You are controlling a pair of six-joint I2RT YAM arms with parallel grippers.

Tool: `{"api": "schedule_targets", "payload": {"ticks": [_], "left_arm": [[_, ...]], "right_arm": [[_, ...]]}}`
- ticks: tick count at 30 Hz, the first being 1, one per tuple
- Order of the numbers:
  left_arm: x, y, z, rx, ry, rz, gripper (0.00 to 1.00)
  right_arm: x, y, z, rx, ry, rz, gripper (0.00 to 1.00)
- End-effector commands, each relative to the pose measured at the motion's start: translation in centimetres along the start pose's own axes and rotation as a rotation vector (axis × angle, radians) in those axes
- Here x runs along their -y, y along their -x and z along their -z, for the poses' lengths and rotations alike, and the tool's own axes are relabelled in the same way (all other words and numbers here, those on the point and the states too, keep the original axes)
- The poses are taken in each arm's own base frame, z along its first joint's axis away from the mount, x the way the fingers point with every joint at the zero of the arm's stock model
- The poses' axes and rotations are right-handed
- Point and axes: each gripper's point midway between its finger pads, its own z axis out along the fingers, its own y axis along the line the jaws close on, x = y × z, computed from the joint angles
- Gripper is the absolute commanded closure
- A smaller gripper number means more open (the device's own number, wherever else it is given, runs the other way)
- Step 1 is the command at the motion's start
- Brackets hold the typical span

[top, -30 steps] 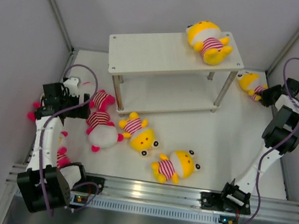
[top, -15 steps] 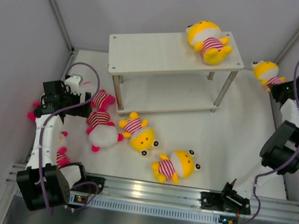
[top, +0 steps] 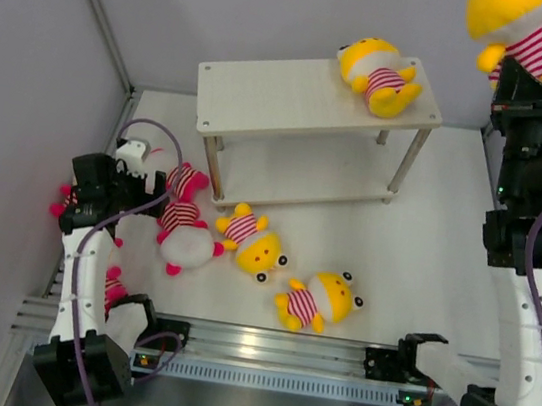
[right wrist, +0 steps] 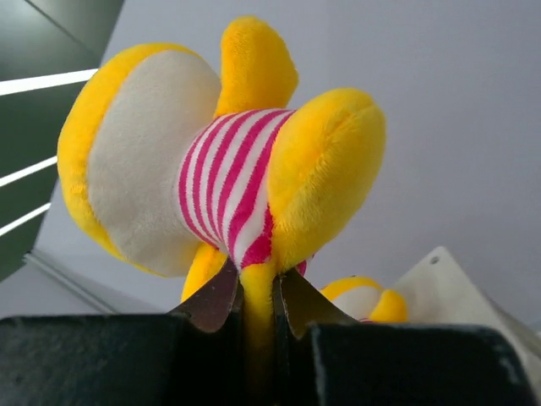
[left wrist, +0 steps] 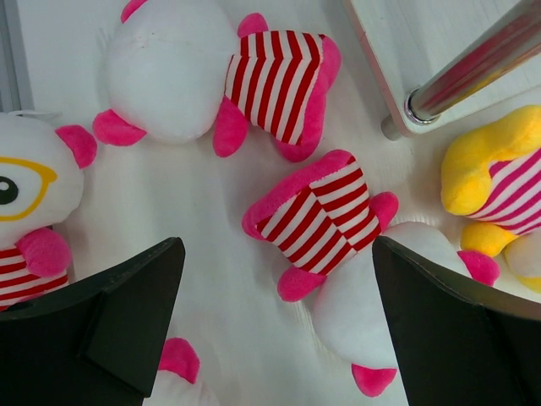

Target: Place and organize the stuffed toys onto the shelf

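Observation:
The yellow toy is pinched by one leg in my right gripper, so next I put it down on the top board and then grip it by its striped body.
My right gripper is shut on a limb of a yellow stuffed toy, held high up to the right of the shelf. In the right wrist view the pinched toy stands above the gripper. Another yellow toy lies on the shelf's top board at its right end. Two yellow toys lie on the table. My left gripper hangs open over pink toys, holding nothing.
More pink toys lie at the far left, partly hidden by the left arm. A shelf leg stands close to the pink toys. Grey walls enclose the table on three sides.
The right gripper closed on the yellow toy beside the shelf and lifted it high up toward the camera. The left arm shifted only slightly.

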Motion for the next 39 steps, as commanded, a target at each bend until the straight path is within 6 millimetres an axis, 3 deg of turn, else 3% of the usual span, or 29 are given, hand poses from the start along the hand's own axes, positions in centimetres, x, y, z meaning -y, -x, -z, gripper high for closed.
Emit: {"api": "schedule_targets", "payload": {"ticks": [1,6,7,9,10,13,18,22,25,30,34,39], "left_arm": [[0.9,0.9,0.5,0.064,-0.028,-0.037,0.01],[1.5,1.2,0.7,0.078,-0.039,-0.052,0.01],[1.7,1.3,0.7,0.079,-0.044,-0.056,0.01],[1.8,1.3,0.8,0.083,-0.045,-0.061,0.01],[1.8,1.3,0.8,0.082,-0.045,-0.066,0.01],[1.8,1.2,0.8,0.08,-0.039,-0.074,0.01],[1.8,1.0,0.7,0.074,-0.039,-0.082,0.01],[1.8,1.2,0.8,0.078,-0.037,-0.082,0.01],[1.7,1.1,0.7,0.073,-0.032,-0.082,0.01],[1.6,1.0,0.6,0.069,-0.03,-0.083,0.01],[1.5,1.0,0.6,0.068,-0.025,-0.083,0.01],[1.5,1.0,0.5,0.067,-0.027,-0.084,0.01]], "right_arm": [[-0.8,-3.1,0.6,0.009,-0.04,-0.103,1.0],[-4.5,-9.3,2.6,-0.086,-0.006,-0.205,1.0],[-5.9,-11.7,3.0,-0.138,0.001,-0.221,1.0],[-6.9,-15.1,2.9,-0.195,-0.008,-0.234,1.0],[-8.5,-16.0,3.6,-0.226,0.014,-0.263,1.0],[-9.6,-18.6,4.2,-0.255,-0.008,-0.289,1.0],[-8.5,-22.6,4.9,-0.286,-0.077,-0.296,1.0],[-6.8,-24.9,5.4,-0.296,-0.144,-0.331,0.97],[-5.9,-26.2,5.2,-0.298,-0.178,-0.317,0.86],[-5.8,-28.2,5.4,-0.339,-0.185,-0.327,0.77],[-5.3,-27.9,5.6,-0.317,-0.186,-0.353,0.61],[-5.9,-27.0,6.0,-0.326,-0.146,-0.357,0.52]]}}
